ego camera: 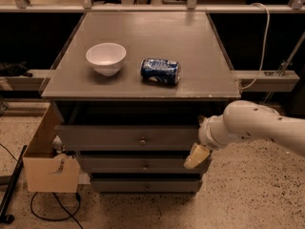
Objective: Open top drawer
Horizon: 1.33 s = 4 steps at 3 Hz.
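Note:
The fingers of my gripper are still spread open at the right end of the top drawer [192, 128]. I need to close them there and pull the drawer out.
The top drawer [109, 137] is a wide grey front with a small round knob [142, 140] at its centre. It stands pulled a little way out of the grey cabinet [143, 32], with a dark gap above it. My gripper [196, 156] is at the end of the white arm [252, 125], at the top drawer's right end, with only its lower finger reaching down in front of the second drawer. It holds nothing that I can see.
A white bowl [106, 57] and a blue can [160, 71] lying on its side rest on the cabinet top. Two narrower drawers [143, 165] sit below. An open cardboard box [47, 168] stands at the cabinet's left, with cables [52, 213] on the speckled floor.

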Each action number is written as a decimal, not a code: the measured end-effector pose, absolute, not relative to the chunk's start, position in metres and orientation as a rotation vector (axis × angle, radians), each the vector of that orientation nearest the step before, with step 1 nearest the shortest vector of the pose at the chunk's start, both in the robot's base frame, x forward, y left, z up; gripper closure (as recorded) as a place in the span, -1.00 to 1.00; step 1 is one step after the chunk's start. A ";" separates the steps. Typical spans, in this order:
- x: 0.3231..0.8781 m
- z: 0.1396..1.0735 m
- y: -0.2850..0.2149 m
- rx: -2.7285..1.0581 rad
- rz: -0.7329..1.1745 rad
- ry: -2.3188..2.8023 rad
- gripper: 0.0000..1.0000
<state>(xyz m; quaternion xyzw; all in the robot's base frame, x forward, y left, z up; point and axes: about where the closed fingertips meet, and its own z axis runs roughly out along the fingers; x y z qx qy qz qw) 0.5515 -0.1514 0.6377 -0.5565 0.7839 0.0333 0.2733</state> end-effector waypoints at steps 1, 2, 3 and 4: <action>0.555 0.630 -0.150 -1.498 0.095 2.113 -1.00; 0.555 0.630 -0.150 -1.498 0.095 2.113 -0.62; 0.555 0.630 -0.150 -1.499 0.095 2.113 -0.16; 0.554 0.633 -0.150 -1.499 0.094 2.112 0.46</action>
